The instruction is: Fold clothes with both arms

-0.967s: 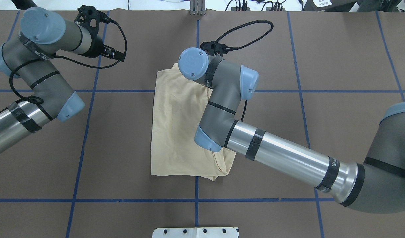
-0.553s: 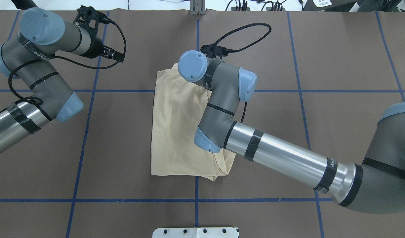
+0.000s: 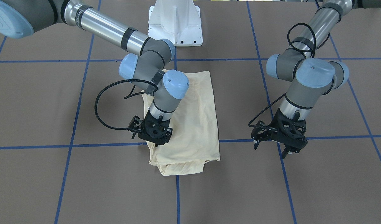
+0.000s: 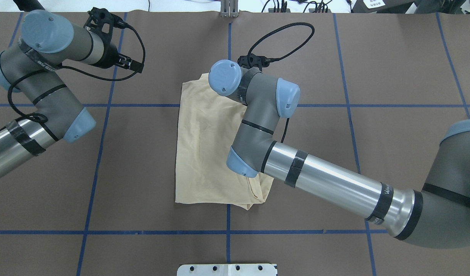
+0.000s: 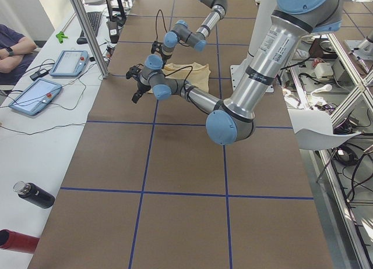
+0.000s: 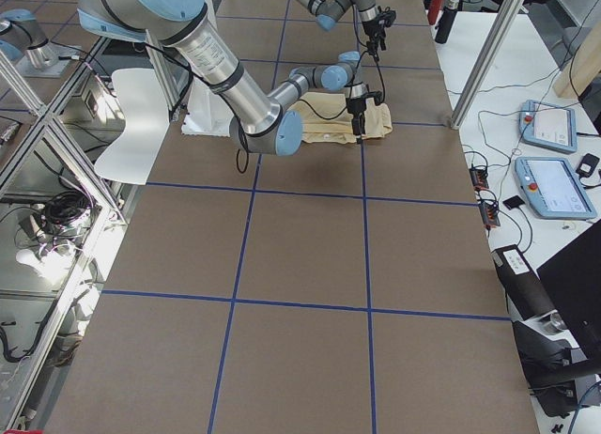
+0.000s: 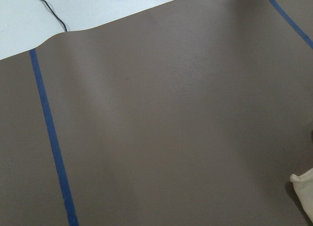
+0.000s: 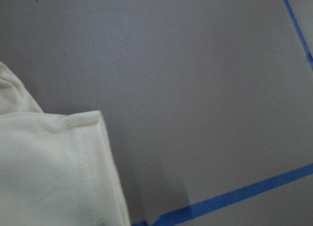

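Observation:
The T-shirt's under edge sticks out past the top layer near the pedestal, so I should move my right gripper away from the T-shirt's far corner and pull the top layer over that edge.
The pale cream-yellow T-shirt lies folded into a long strip in the middle of the table, with no print showing. It also shows in the front view. My right gripper hangs low over the strip's far right corner. It is open. The right wrist view shows that hemmed corner lying flat. My left gripper hovers over bare table to the shirt's left. It is open and holds nothing. It also shows in the overhead view.
Brown table cover with a grid of blue tape lines. The white pedestal base stands at the robot's side. Tablets and bottles lie on the white bench past the table's far edge.
My right wrist has turned a little over the shirt's far corner, and its cable plug has swung right. My left arm has hardly moved. The shirt has not moved.

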